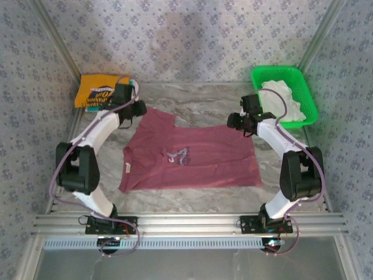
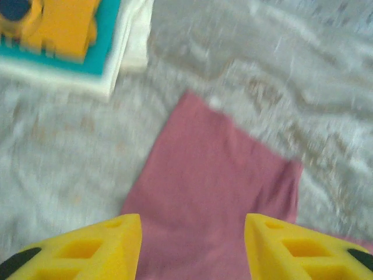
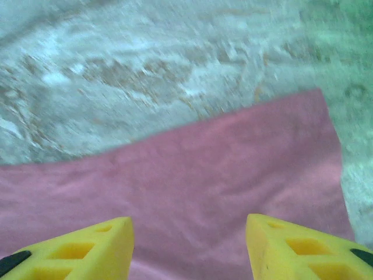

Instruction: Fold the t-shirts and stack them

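The robot's left gripper should keep going and close on the maroon t-shirt's sleeve corner (image 1: 150,110), which is ahead of its open fingers and clear of the folded stack (image 1: 102,91).
A maroon t-shirt (image 1: 189,157) with a small pale chest print lies spread flat on the table's middle. My left gripper (image 1: 133,108) hovers open over its far-left sleeve (image 2: 215,175), yellow fingers (image 2: 111,245) apart with nothing between them. My right gripper (image 1: 238,121) hovers open over the shirt's far-right corner (image 3: 280,146), also holding nothing. A folded stack sits at the far left: a yellow-orange shirt (image 1: 100,90) with dark lettering on top, teal (image 2: 99,55) and white (image 2: 137,35) layers under it. White shirts (image 1: 282,102) lie in the basket.
A green mesh basket (image 1: 285,74) stands at the far right corner. Patterned walls enclose the marbled table (image 1: 204,105) on three sides. A metal rail (image 1: 186,223) runs along the near edge by the arm bases.
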You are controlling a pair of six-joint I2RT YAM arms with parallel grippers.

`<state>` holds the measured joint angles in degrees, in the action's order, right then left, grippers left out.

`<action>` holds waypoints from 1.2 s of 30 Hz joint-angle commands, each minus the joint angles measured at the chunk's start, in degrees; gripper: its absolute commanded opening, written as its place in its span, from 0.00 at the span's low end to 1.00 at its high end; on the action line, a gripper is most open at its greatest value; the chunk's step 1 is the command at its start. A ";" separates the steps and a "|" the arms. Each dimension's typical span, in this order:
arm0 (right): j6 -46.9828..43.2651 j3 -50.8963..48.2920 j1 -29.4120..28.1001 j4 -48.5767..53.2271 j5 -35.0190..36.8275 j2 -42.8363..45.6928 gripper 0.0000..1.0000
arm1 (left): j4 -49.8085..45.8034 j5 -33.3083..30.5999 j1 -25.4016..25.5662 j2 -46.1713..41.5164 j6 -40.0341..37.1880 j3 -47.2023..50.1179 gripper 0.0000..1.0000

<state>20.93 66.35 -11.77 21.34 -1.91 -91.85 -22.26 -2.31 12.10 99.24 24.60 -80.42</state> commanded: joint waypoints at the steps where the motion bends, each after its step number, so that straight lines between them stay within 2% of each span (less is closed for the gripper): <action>1: -2.51 1.17 -0.50 -3.13 -1.55 0.51 0.57 | -7.61 -2.63 -1.04 10.72 -4.34 -12.25 0.55; 7: -3.57 -0.90 -0.84 -3.00 -1.86 1.13 0.57 | -18.47 -0.58 -1.56 29.48 -5.99 -35.69 0.56; 11: -4.45 -2.14 -0.80 -2.78 -1.45 2.38 0.57 | -25.52 0.55 -1.29 39.02 -5.61 -48.70 0.56; 20: -5.11 -3.18 -0.62 -3.19 -0.64 4.40 0.57 | -34.06 1.14 -0.60 51.27 -6.32 -64.65 0.56; 31: -5.37 -3.15 -0.55 -3.46 -1.05 4.14 0.57 | -35.04 1.16 -0.32 55.26 -6.49 -66.89 0.49; 34: -5.63 -2.94 -0.27 -3.12 -0.81 3.80 0.57 | -34.82 1.14 -0.23 55.62 -6.87 -66.90 0.39; 36: -5.55 -2.93 0.15 -2.99 -0.93 3.68 0.57 | -35.08 1.14 -0.23 55.54 -7.13 -66.95 0.23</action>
<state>16.43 63.55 -12.14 17.96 -3.25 -88.60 -55.13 -2.66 11.33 153.36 17.93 -145.91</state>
